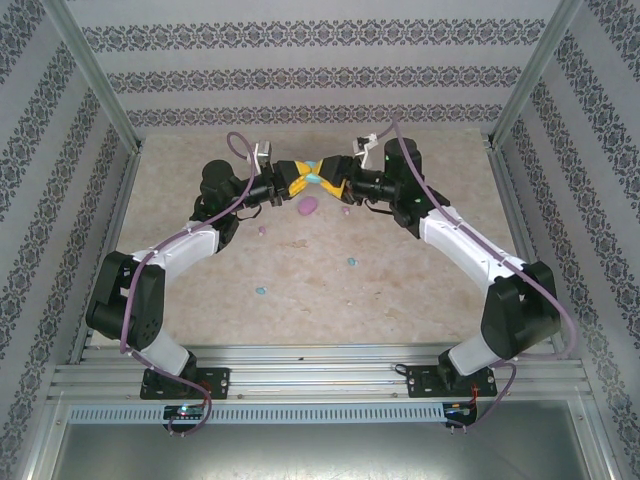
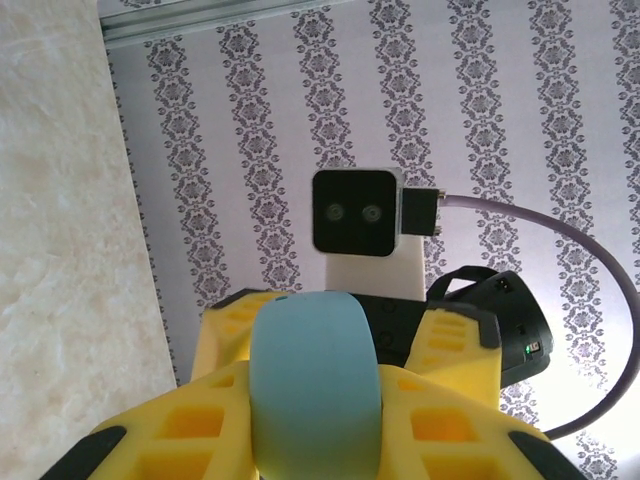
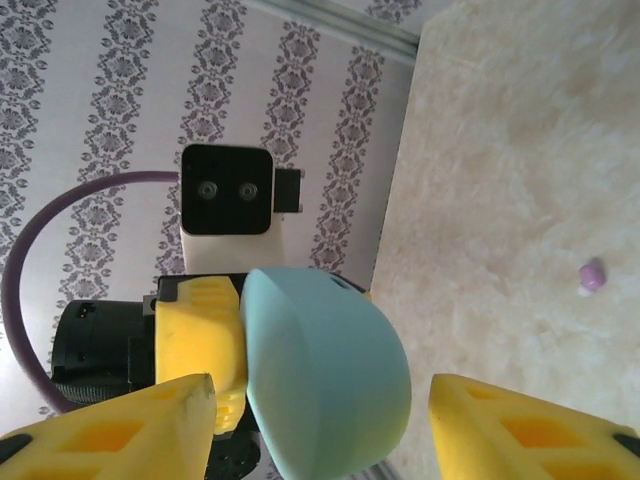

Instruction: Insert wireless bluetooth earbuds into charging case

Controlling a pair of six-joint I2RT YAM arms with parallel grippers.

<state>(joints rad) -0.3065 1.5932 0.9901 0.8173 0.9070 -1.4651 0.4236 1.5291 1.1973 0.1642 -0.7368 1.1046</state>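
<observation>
The left gripper is pinching the cyan case (image 1: pixel 314 178) from above and below, so the right gripper should hold the case while the left gripper turns level and grabs its sides (image 2: pixel 316 310).
A cyan oval case (image 1: pixel 314 178) is held in the air at the back middle of the table, where both grippers meet. My left gripper (image 2: pixel 315 410) is shut on the case (image 2: pixel 315 380), its yellow fingers pressed against both sides. My right gripper (image 3: pixel 320 400) is open around the same case (image 3: pixel 325 375), with a clear gap at its right finger (image 3: pixel 530 430). On the table lie two cyan earbuds (image 1: pixel 352 262) (image 1: pixel 261 291) and two pink-purple earbuds (image 1: pixel 345 211) (image 1: pixel 263 230); one pink-purple earbud (image 3: pixel 592 275) shows in the right wrist view.
A pink-purple oval case (image 1: pixel 308 207) lies on the table just below the grippers. Patterned walls and aluminium posts (image 1: pixel 95 75) close in the beige table (image 1: pixel 320 300) on three sides.
</observation>
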